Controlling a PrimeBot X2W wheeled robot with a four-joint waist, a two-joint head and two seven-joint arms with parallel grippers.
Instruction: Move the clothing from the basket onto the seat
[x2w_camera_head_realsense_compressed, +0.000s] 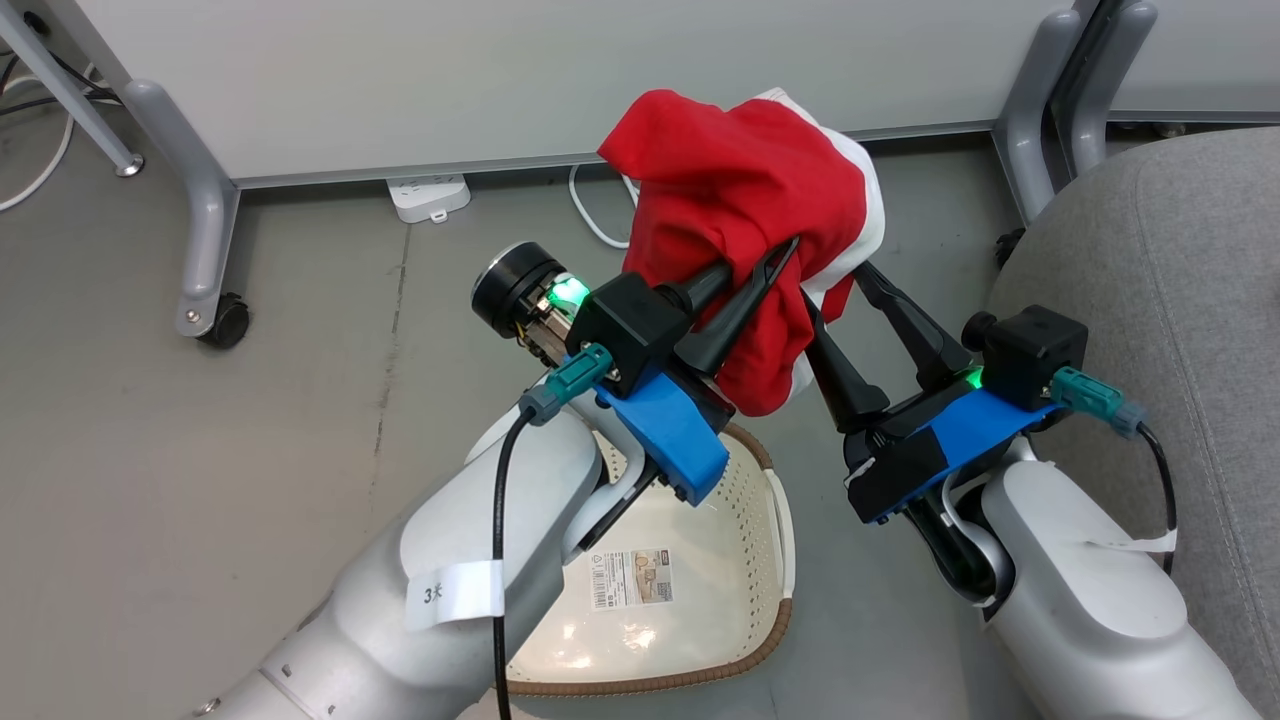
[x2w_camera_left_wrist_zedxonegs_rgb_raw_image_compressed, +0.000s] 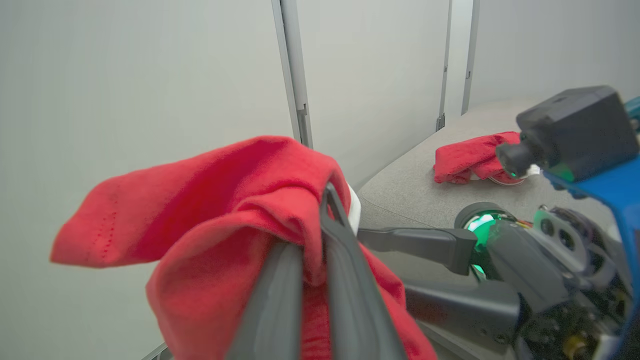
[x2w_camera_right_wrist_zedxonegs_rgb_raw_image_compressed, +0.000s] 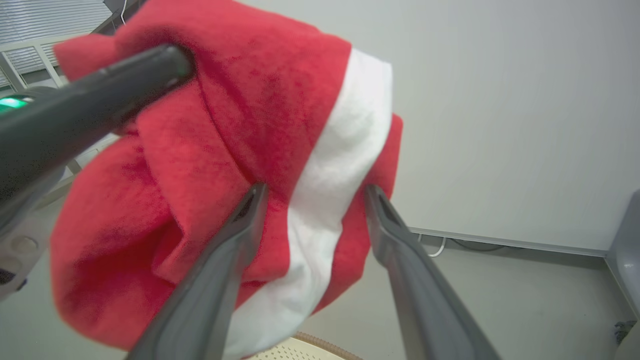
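Observation:
The red garment (x2w_camera_head_realsense_compressed: 753, 180) will stay crumpled and droop around the robot's right gripper when the robot carries it, because it hangs in loose, bunched folds (x2w_camera_head_realsense_compressed: 717, 240).
A red garment with a white band (x2w_camera_head_realsense_compressed: 740, 190) hangs in the air above the basket (x2w_camera_head_realsense_compressed: 700, 682), and my left gripper (x2w_camera_head_realsense_compressed: 775, 258) is shut on its folds. In the left wrist view the fingers (x2w_camera_left_wrist_zedxonegs_rgb_raw_image_compressed: 345, 260) pinch the red cloth (x2w_camera_left_wrist_zedxonegs_rgb_raw_image_compressed: 225, 210). My right gripper (x2w_camera_head_realsense_compressed: 838, 290) is open beside the garment's lower right edge; in the right wrist view its fingers (x2w_camera_right_wrist_zedxonegs_rgb_raw_image_compressed: 316, 189) straddle the white band (x2w_camera_right_wrist_zedxonegs_rgb_raw_image_compressed: 335, 165). The cream basket holds no clothing and its barcode sticker (x2w_camera_head_realsense_compressed: 632, 577) shows. A second red garment (x2w_camera_left_wrist_zedxonegs_rgb_raw_image_compressed: 470, 157) lies on the grey seat (x2w_camera_head_realsense_compressed: 1180, 250).
A white partition wall stands behind, with castor legs (x2w_camera_head_realsense_compressed: 215, 320) at the left and grey frame legs (x2w_camera_head_realsense_compressed: 1040, 110) at the right, close to the seat. A power strip (x2w_camera_head_realsense_compressed: 428, 195) and white cable (x2w_camera_head_realsense_compressed: 590, 215) lie on the grey floor.

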